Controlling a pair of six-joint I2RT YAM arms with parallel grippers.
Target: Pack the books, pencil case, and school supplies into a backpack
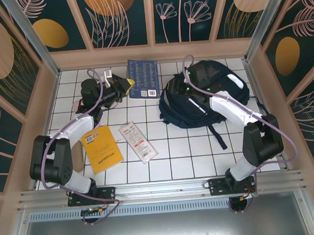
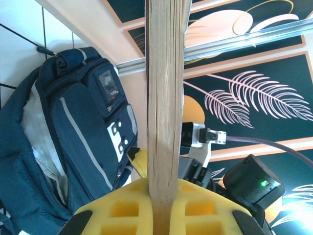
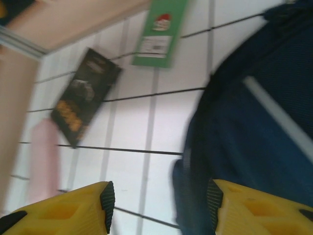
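The backpack's front flap hangs down over the backpack's opening, so the robot's right hand should grip the flap's edge and pull it back before the navy book goes in.
My left gripper is shut on a book, held level and seen edge-on in the wrist view with its pale page edges showing; its navy cover faces up in the top view. In the top view this gripper hangs at the back left, holding the navy book above the table. The backpack lies at the back right. My right gripper is open and holds nothing, low over the backpack's left edge. A black book, a green book and the blurred pink pencil case lie on the tiles beyond. A yellow-orange book and the white-and-red school supplies packet lie front left.
White tiled table boxed in by peach-framed walls on three sides. A dark backpack strap trails toward the front right. The right arm reaches over the backpack.
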